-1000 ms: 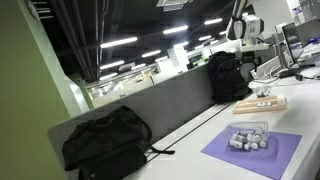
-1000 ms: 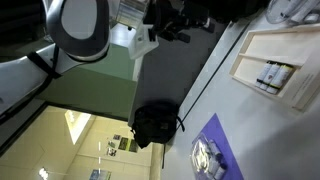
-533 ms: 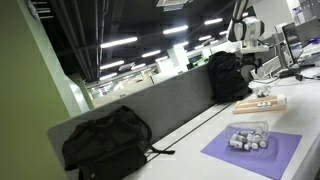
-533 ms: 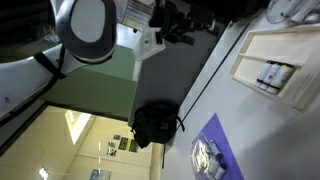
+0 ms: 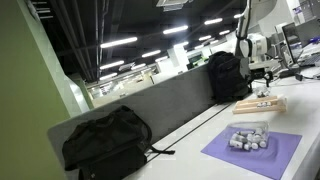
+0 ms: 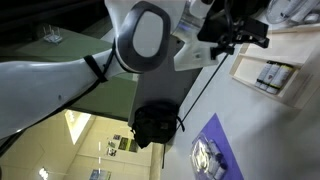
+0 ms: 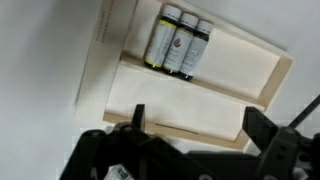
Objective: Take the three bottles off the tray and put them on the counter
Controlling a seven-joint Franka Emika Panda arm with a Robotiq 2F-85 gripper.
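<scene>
The three bottles (image 7: 179, 42) touch side (image 7: 189, 47) by side in the open tray, so they should bunch into a cluster and come up together when the robot's gripper lifts them.
Three small dark bottles (image 7: 178, 45) with white tops lie side by side on the light-wood tray (image 7: 170, 100) in the wrist view. They also show on the tray (image 6: 255, 55) in an exterior view (image 6: 272, 75), and as tiny shapes (image 5: 263, 101) on the tray (image 5: 262, 106) on the pale counter (image 5: 215, 135). My gripper (image 7: 195, 128) hangs above the tray's near edge, open and empty, its two dark fingers wide apart. It appears above the tray in both exterior views (image 5: 262, 68) (image 6: 240, 30).
A purple mat (image 5: 252, 151) holds a clear container of small items (image 5: 248, 138). A black bag (image 5: 105, 145) and a black backpack (image 5: 226, 77) stand against the grey divider (image 5: 150, 110). A black cable (image 5: 195, 130) runs along the counter.
The arm has swung toward the tray; my gripper now sits lower, over the tray. The bottles and tray have not moved.
</scene>
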